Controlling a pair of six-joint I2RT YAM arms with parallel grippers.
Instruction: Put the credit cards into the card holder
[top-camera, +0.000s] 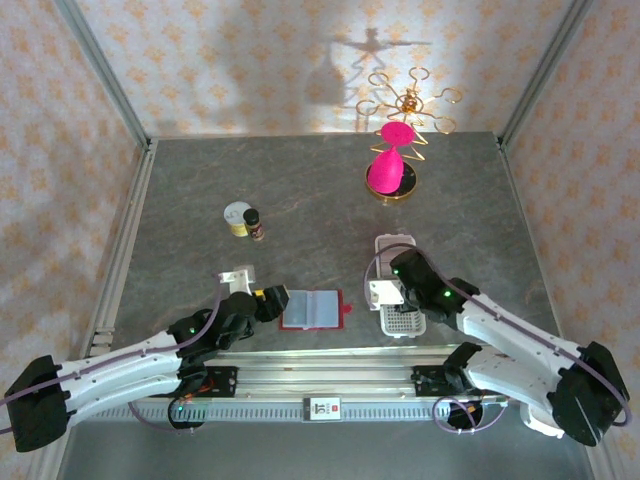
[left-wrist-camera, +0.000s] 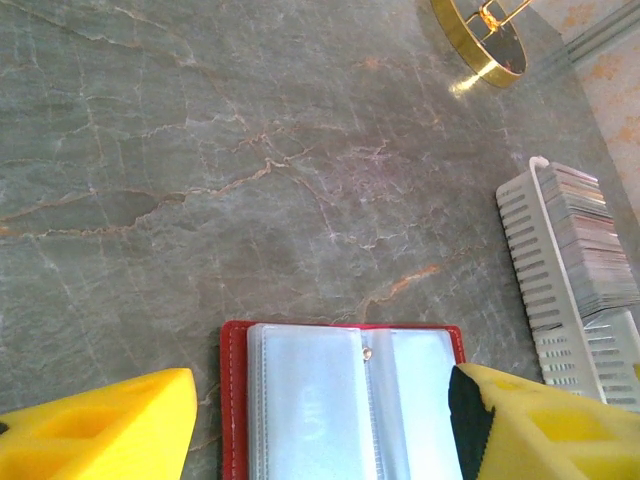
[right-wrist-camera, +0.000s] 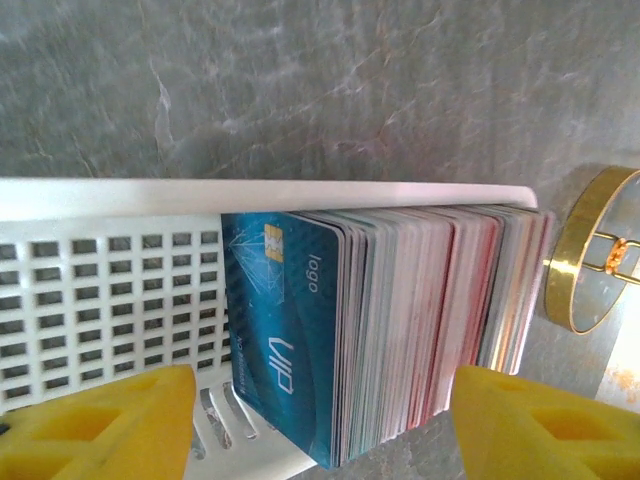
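My right gripper should keep lowering until its fingers close on that card (right-wrist-camera: 305, 365), as the front blue card faces the tray's empty part (right-wrist-camera: 115, 310), leaving room for a finger.
The card holder (top-camera: 312, 309) lies open on the table, a red cover with clear sleeves (left-wrist-camera: 340, 400) facing up. My left gripper (top-camera: 277, 299) hovers at its left edge, open; in the left wrist view its yellow fingers (left-wrist-camera: 100, 430) stand wide on either side of the holder, and nothing is held. The credit cards (right-wrist-camera: 420, 320) stand packed on edge in a white slotted tray (right-wrist-camera: 110, 280), a blue "VIP" card (right-wrist-camera: 285, 330) at the front. My right gripper (right-wrist-camera: 320, 425) is open above that stack, its fingers (right-wrist-camera: 545, 420) straddling it without gripping.
The white tray (top-camera: 398, 305) sits right of the holder. A gold wire stand with pink ornaments (top-camera: 392, 170) is at the back right, its base (left-wrist-camera: 480, 40) beyond the holder. A small jar (top-camera: 238, 217) and dark bottle (top-camera: 254, 226) stand at mid left. Walls enclose the table.
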